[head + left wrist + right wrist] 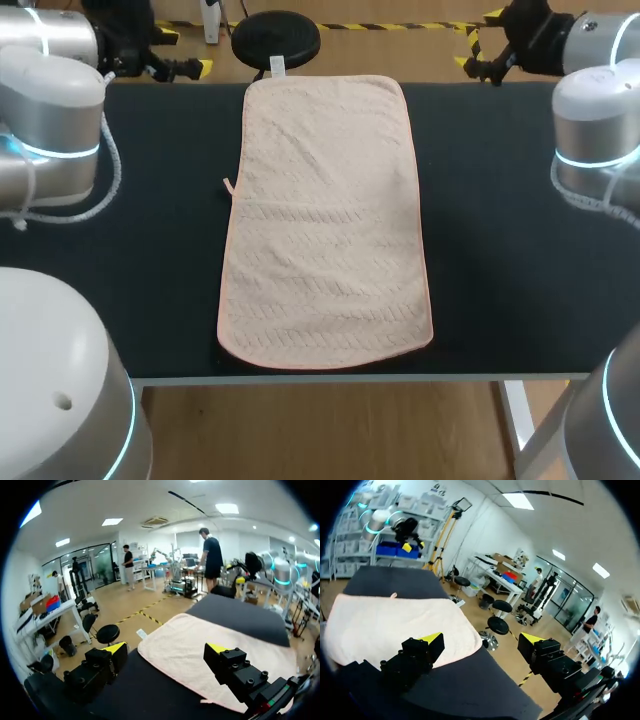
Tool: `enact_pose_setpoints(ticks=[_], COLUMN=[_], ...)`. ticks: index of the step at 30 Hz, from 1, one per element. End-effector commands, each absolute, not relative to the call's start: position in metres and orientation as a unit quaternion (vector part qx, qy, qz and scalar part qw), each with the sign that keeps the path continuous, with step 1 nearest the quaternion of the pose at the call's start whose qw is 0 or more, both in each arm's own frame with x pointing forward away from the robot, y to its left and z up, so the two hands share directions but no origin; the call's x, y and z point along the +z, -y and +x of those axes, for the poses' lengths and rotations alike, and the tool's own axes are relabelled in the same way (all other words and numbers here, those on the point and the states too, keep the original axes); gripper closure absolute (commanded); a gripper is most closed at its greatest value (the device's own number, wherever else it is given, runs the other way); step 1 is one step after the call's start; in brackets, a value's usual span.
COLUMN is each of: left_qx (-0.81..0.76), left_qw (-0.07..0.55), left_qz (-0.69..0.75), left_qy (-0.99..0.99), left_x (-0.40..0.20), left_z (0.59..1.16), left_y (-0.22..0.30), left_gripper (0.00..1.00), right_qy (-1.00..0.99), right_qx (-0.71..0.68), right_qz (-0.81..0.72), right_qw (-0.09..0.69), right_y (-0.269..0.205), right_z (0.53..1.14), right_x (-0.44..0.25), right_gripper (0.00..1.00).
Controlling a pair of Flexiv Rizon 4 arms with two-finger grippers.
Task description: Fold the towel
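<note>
The pale pink towel [325, 275] has soft ripples [310, 213] running across it, so I expect it to bend over easily and stay stacked in a flat piece when I fold it.
A pale pink towel [325, 220] lies spread flat, lengthwise, down the middle of the black table [500, 250]. A small white tag [277, 66] sticks out at its far edge. My left gripper [185, 68] hovers at the far left corner of the table, open, holding nothing. At the far right corner my right gripper [478, 50] is open too. In the left wrist view the left gripper [166, 649] stands off the towel, out beyond its far corner. In the right wrist view the right gripper [481, 639] stands beside the towel's [395, 625] other far corner.
Black table top shows as wide strips on both sides of the towel. The towel's near edge lies close to the table's front edge [330, 378]. A small loop [228, 185] pokes out from the towel's left side.
</note>
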State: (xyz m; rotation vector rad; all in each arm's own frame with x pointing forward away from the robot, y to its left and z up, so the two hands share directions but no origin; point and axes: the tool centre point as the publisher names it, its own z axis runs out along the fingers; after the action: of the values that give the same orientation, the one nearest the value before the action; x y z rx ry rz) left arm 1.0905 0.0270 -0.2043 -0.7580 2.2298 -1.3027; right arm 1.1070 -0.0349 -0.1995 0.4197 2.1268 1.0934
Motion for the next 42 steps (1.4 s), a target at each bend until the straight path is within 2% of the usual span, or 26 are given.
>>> enact_pose_setpoints(ticks=[1, 5, 24, 42], left_qx=[-0.311, -0.3, -0.294, -0.201], left_qw=[0.201, 0.184, 0.182, 0.093], left_qz=[-0.169, -0.113, -0.108, 0.034], left_qy=[-0.913, -0.929, -0.932, -0.975], left_x=[-0.212, -0.222, -0.223, -0.277], left_z=[1.11, 1.109, 1.107, 1.082], left_y=[-0.024, -0.023, -0.023, 0.031], left_gripper=[0.0, 0.0, 0.0, 0.0], right_qy=[-0.907, -0.913, -0.913, -0.968], right_qx=[0.291, 0.287, 0.287, 0.195], right_qz=[0.047, 0.035, 0.035, -0.009], right_qw=[0.3, 0.289, 0.289, 0.159], right_y=[0.037, 0.036, 0.036, -0.029], right_z=[1.123, 1.124, 1.124, 1.082], right_x=[-0.2, -0.203, -0.203, -0.257], right_gripper=[0.0, 0.0, 0.0, 0.0])
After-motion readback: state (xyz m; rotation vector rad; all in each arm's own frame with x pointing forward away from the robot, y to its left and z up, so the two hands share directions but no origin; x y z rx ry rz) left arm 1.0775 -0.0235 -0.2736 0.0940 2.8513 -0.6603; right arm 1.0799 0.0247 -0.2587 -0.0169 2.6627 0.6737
